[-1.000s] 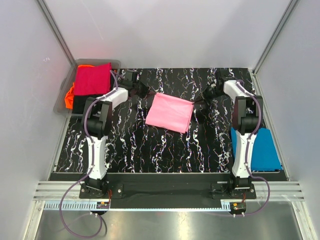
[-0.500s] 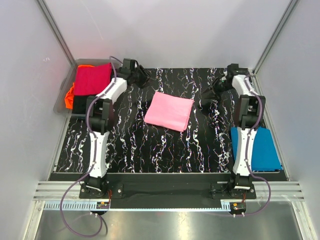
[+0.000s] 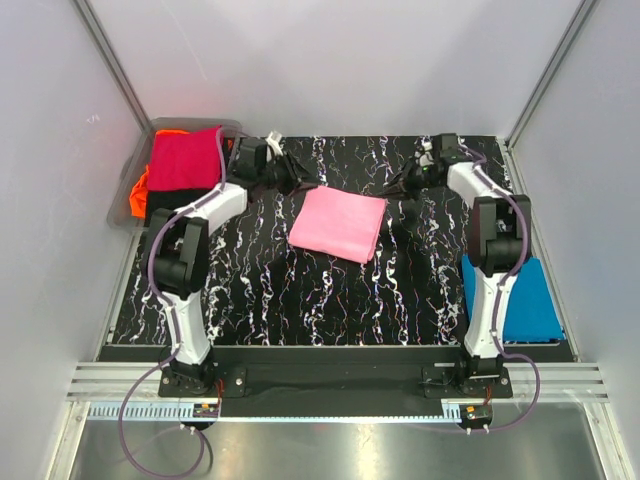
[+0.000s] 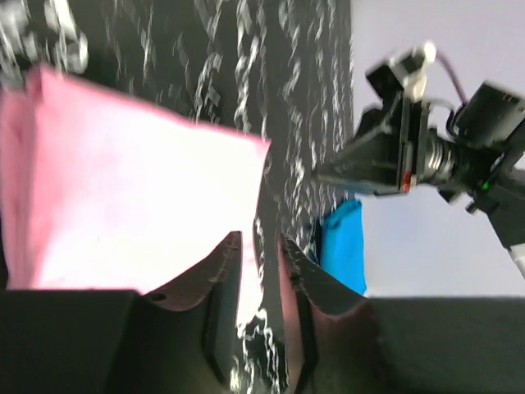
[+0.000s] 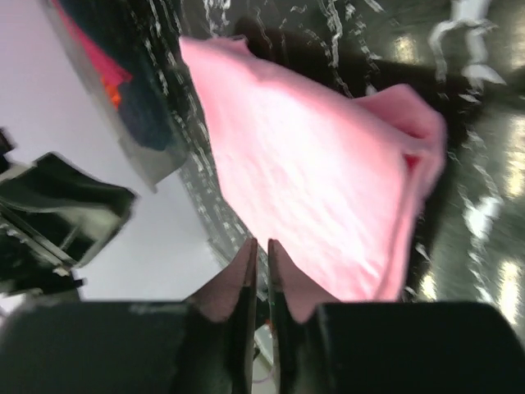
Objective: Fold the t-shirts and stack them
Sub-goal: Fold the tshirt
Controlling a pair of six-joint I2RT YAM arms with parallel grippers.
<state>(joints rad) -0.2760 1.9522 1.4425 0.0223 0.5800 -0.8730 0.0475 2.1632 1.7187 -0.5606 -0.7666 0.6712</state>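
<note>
The light pink t-shirt's folded layers puff open (image 5: 410,123) at its far corner, so my right gripper should move down and flatten the cloth toward its near edge (image 3: 332,251) before the t-shirt is stacked.
A light pink t-shirt (image 3: 337,223), folded into a rectangle, lies flat in the middle of the black marbled table (image 3: 280,300). It also shows in the left wrist view (image 4: 123,189) and the right wrist view (image 5: 328,180). My left gripper (image 3: 291,173) hovers just off its far left corner, jaws slightly apart and empty (image 4: 258,238). My right gripper (image 3: 404,183) hovers off its far right corner, jaws together and empty (image 5: 262,242). A bright blue t-shirt (image 3: 525,300) lies folded at the right edge; it also shows in the left wrist view (image 4: 343,246).
A grey bin (image 3: 118,205) at the back left holds a crimson shirt (image 3: 185,158) on top, with orange (image 3: 138,195) and black (image 3: 160,207) cloth under it. White walls enclose the table at the back and sides.
Both grippers moved a short way off and have come back in toward the pink shirt's far corners. The pink shirt has stayed put.
</note>
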